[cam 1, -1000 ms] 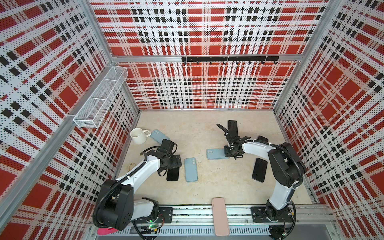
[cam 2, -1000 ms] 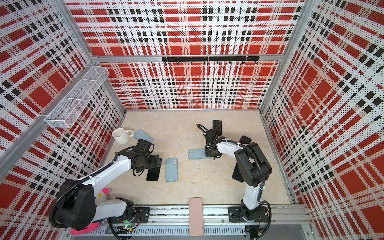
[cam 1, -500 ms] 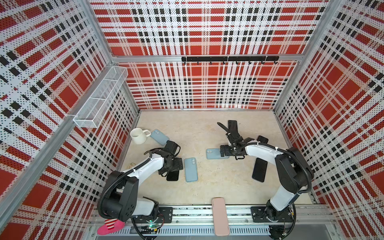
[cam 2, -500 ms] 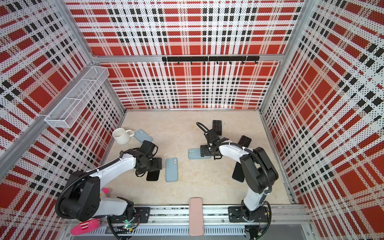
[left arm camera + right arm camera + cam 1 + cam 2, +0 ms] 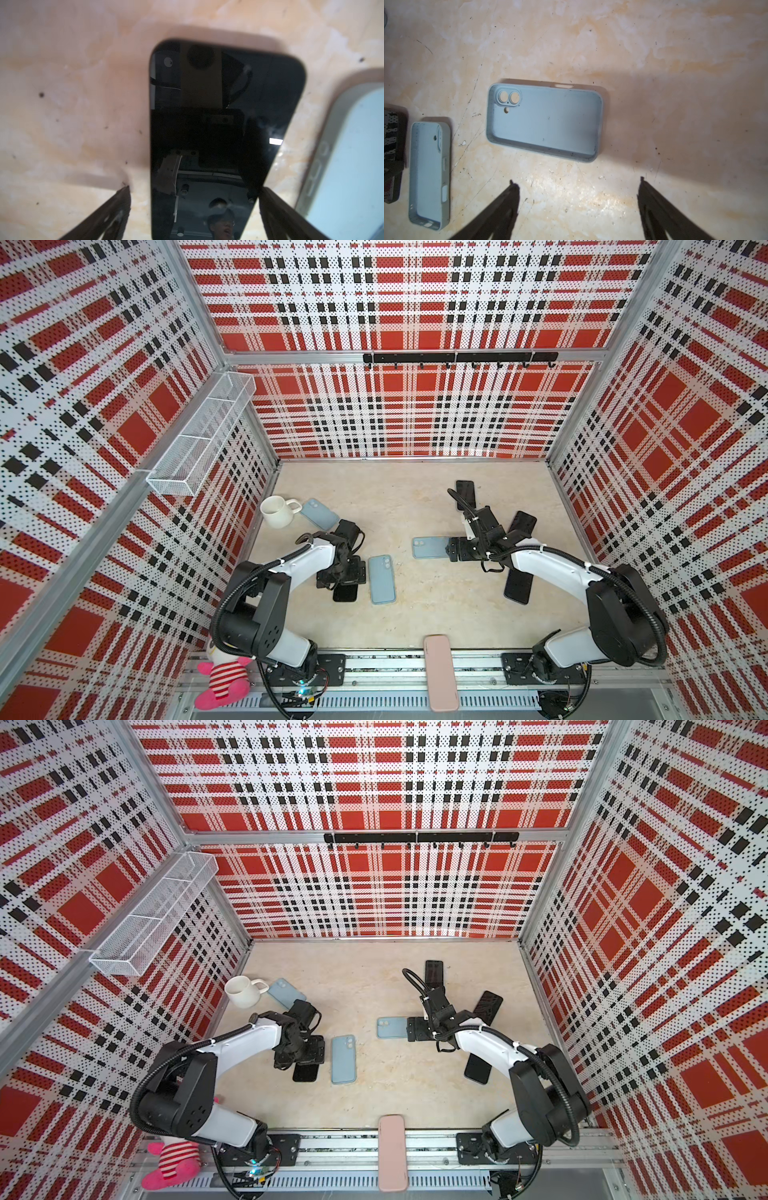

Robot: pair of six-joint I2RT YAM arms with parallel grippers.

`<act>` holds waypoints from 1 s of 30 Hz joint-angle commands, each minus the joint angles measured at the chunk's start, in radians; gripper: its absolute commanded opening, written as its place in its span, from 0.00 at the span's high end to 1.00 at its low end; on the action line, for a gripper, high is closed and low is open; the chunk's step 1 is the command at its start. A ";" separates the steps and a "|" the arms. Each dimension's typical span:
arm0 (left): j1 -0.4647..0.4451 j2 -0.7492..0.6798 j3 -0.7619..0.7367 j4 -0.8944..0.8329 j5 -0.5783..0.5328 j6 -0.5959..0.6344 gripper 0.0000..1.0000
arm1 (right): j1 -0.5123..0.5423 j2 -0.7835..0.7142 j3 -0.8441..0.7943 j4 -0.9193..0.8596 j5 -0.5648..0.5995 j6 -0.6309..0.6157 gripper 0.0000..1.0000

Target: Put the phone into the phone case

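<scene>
Next, I pick up the phone [image 5: 345, 593] with my left gripper and pass it over first, because the phone is far from my right gripper and the hollow-up case [image 5: 429, 547].
A black phone [image 5: 218, 124] lies screen up on the table, and its near end sticks out from under my left gripper [image 5: 343, 577] in both top views [image 5: 305, 1073]. In the left wrist view my left gripper [image 5: 194, 190] is open, one finger on each side of the phone. A light blue phone case [image 5: 342, 155] lies empty just beside it [image 5: 381, 578]. A second light blue case [image 5: 544, 120], hollow side up, lies mid-table [image 5: 428, 547]. My right gripper [image 5: 577, 187] is open just short of it [image 5: 452, 554], with only bare table between its fingers.
A white mug [image 5: 277, 510] and a third blue case [image 5: 319, 514] sit at the back left. Black phones lie at the back right [image 5: 465, 493], [image 5: 523, 524] and under the right arm [image 5: 517, 587]. A pink case [image 5: 440, 672] rests on the front rail, a plush toy [image 5: 222, 676] at front left.
My right gripper has opened and drawn back a little from the mid-table case's edge. My left gripper has come down over the black phone.
</scene>
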 commanded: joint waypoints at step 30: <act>-0.013 0.173 0.097 -0.018 0.067 0.082 0.21 | -0.093 -0.122 -0.168 0.152 -0.184 0.032 0.33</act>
